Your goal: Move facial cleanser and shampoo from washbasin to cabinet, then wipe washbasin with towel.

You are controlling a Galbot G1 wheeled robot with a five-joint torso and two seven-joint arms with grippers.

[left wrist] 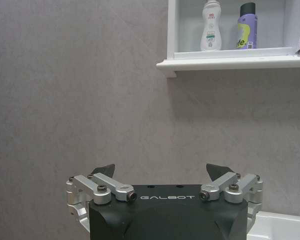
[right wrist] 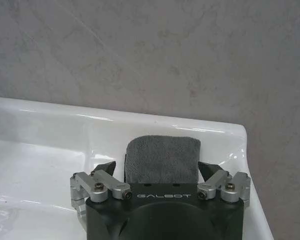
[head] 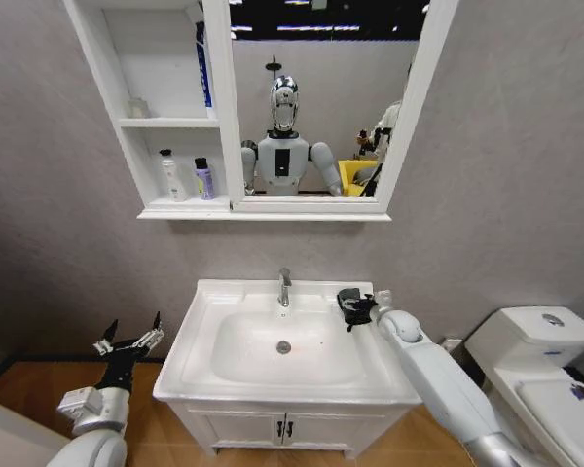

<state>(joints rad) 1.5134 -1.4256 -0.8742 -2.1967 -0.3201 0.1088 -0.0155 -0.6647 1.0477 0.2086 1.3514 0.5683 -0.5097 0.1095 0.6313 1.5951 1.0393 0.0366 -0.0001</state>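
Observation:
I expect the dark grey towel point(right wrist: 162, 162) to wrinkle up and fan out when I squeeze and carry it, because its plush, rounded edge point(right wrist: 163, 140) sticks out past my gripper's fingers.
The white washbasin point(head: 197, 326) stands in the middle with its chrome faucet point(head: 284, 287). A small dark grey towel point(head: 349, 296) lies on the basin's back right corner. My right gripper point(head: 356, 313) is down over it, open, with the towel point(right wrist: 162, 159) between its fingers point(right wrist: 105, 167). Left of the basin, my left gripper point(head: 134, 327) hangs open and holds nothing. In the lowest compartment of the cabinet point(head: 165, 123) stand a white bottle point(head: 171, 177) and a purple bottle point(head: 204, 180). I cannot tell which is the facial cleanser and which the shampoo.
A white-framed mirror point(head: 311, 97) joins the cabinet on the right. A white toilet point(head: 535, 341) stands to the right of the basin, close to my right arm. Below the basin is a two-door vanity point(head: 282, 428). A grey wall lies behind.

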